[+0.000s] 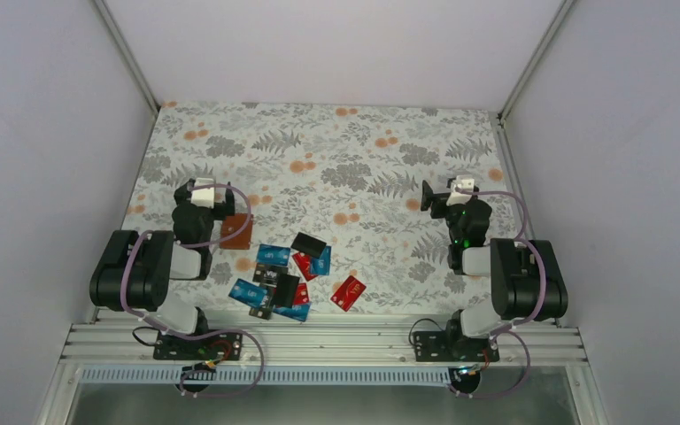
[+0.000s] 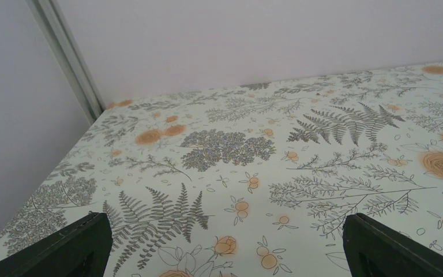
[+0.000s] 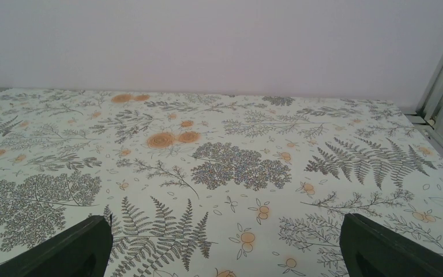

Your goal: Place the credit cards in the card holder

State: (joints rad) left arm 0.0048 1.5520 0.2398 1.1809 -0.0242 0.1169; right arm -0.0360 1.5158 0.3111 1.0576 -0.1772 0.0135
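The card holder (image 1: pixel 236 231) lies flat behind my left gripper's forward-facing fingers, so I should turn that gripper toward the holder's closest edge (image 1: pixel 223 234), pinch it and lift.
Several credit cards lie scattered near the table's front edge in the top view: a blue card (image 1: pixel 272 256), a black card (image 1: pixel 307 243), a lone red card (image 1: pixel 348 292), and a loose overlapping pile (image 1: pixel 274 292). The reddish-brown card holder (image 1: pixel 236 231) lies flat just right of my left gripper (image 1: pixel 205 188). That gripper stands open over bare cloth (image 2: pixel 225 242). My right gripper (image 1: pixel 447 193) is open too, far right of the cards, with nothing between its fingers (image 3: pixel 225 245). Neither wrist view shows any card or the holder.
The floral tablecloth (image 1: pixel 336 159) covers the table. White walls with aluminium corner posts (image 1: pixel 128 53) close in the back and sides. An aluminium rail (image 1: pixel 319 341) runs along the near edge by the arm bases.
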